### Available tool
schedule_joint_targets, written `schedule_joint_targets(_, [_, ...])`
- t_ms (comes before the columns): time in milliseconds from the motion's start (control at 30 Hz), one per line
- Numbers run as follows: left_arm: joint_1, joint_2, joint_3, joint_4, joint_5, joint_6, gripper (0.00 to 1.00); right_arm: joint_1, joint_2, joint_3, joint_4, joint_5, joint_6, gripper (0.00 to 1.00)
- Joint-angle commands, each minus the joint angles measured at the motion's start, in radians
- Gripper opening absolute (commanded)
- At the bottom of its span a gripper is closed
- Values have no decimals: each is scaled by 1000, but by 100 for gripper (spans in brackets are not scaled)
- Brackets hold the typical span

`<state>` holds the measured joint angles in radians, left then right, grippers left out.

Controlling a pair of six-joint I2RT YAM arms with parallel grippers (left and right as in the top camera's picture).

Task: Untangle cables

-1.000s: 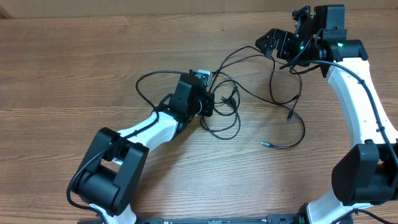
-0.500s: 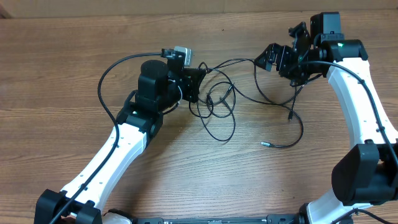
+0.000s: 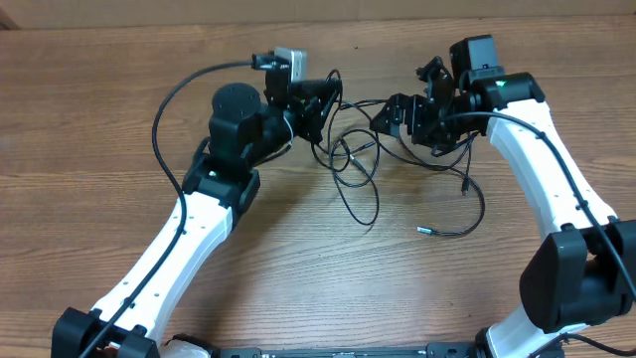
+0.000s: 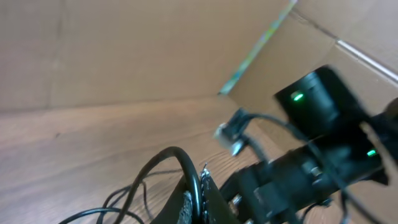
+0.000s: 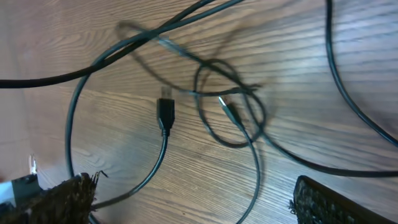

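Observation:
The cable in my left gripper [image 3: 338, 85] goes into the tangled loops, so I should hold the loops [image 3: 377, 147] with my right gripper while my left gripper pulls the cable away.
Several thin black cables [image 3: 355, 185] lie tangled on the wooden table between my two arms. My left gripper [image 3: 318, 101] is at the tangle's upper left, shut on one black cable [image 4: 194, 182], which arches up out of its jaws. My right gripper [image 3: 405, 119] is low at the tangle's upper right. In the right wrist view its fingers [image 5: 193, 208] are wide open, with cable loops [image 5: 231, 118] and a black USB plug [image 5: 165, 113] lying on the wood between and ahead of them. A loose silver-tipped plug end [image 3: 422, 230] lies to the lower right.
Another small plug end [image 3: 464, 186] hangs off a strand below the right gripper. The left arm's own thick black wire [image 3: 164, 109] loops out to the left. The right arm's body [image 4: 311, 155] fills the right of the left wrist view, close by.
My left gripper has risen almost straight up, lifting its cable. My right gripper has moved left and down, close to the tangle.

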<state>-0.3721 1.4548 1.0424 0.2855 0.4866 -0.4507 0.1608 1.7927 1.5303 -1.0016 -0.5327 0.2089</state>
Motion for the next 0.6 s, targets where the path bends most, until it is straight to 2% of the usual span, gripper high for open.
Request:
schedule_joint_targets(0, [8, -25, 77, -13, 58, -11, 4, 25, -2, -7, 29, -17, 16, 100])
schedule_joint_targets(200, [46, -25, 150, -43, 178, -65, 4, 75, -2, -8, 95, -23, 243, 100])
schedule_joint_targets(300, [72, -25, 180, -45, 211, -97, 4, 124, -1, -8, 176, -23, 282, 100])
schedule_joint_targets(400, [77, -25, 185, -45, 213, -97, 4, 155, -1, -8, 230, -23, 295, 100])
schedule_joint_targets(567, [91, -24, 185, -119, 213, -80, 4, 192, -1, -8, 298, -19, 495, 100])
